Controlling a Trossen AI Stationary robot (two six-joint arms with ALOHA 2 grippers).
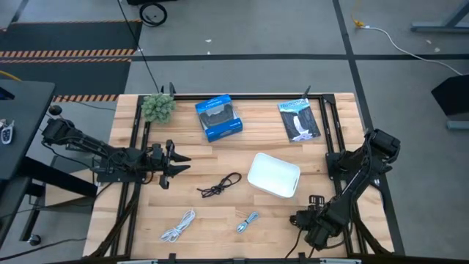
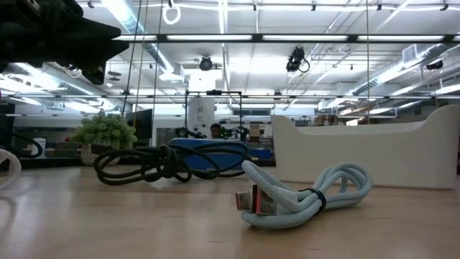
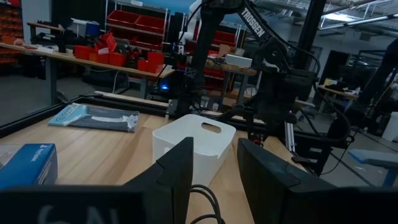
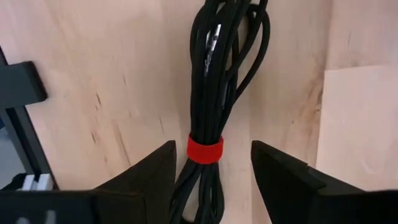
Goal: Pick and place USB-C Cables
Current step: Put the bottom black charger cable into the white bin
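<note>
The black cable (image 4: 214, 81) will hold together as one bundle when I lift it, since the red tie (image 4: 205, 150) pulls all the cable's pieces tight at a narrow part.
My left gripper (image 1: 183, 163) (image 3: 214, 149) is open above the table's left half, pointing toward the white tray (image 1: 274, 174) (image 3: 189, 140). The black cable (image 1: 220, 185) (image 2: 158, 162) lies loosely coiled just ahead of it. The white cable (image 1: 178, 226) and the grey-blue cable (image 1: 248, 221) (image 2: 302, 198) lie flat near the near edge. My right gripper (image 1: 308, 220) (image 4: 212, 149) is open at the near right. It points down over the black cable with the red tie (image 4: 206, 150). Its fingers stand on either side of that bundle, apart from it. In the high view the arm hides this cable.
A blue box (image 1: 218, 117), a dark flat packet (image 1: 299, 119) and a small green plant (image 1: 158, 107) sit along the far edge. Black frame rails (image 1: 331, 132) run along both sides of the table. Bare wood lies between the cables.
</note>
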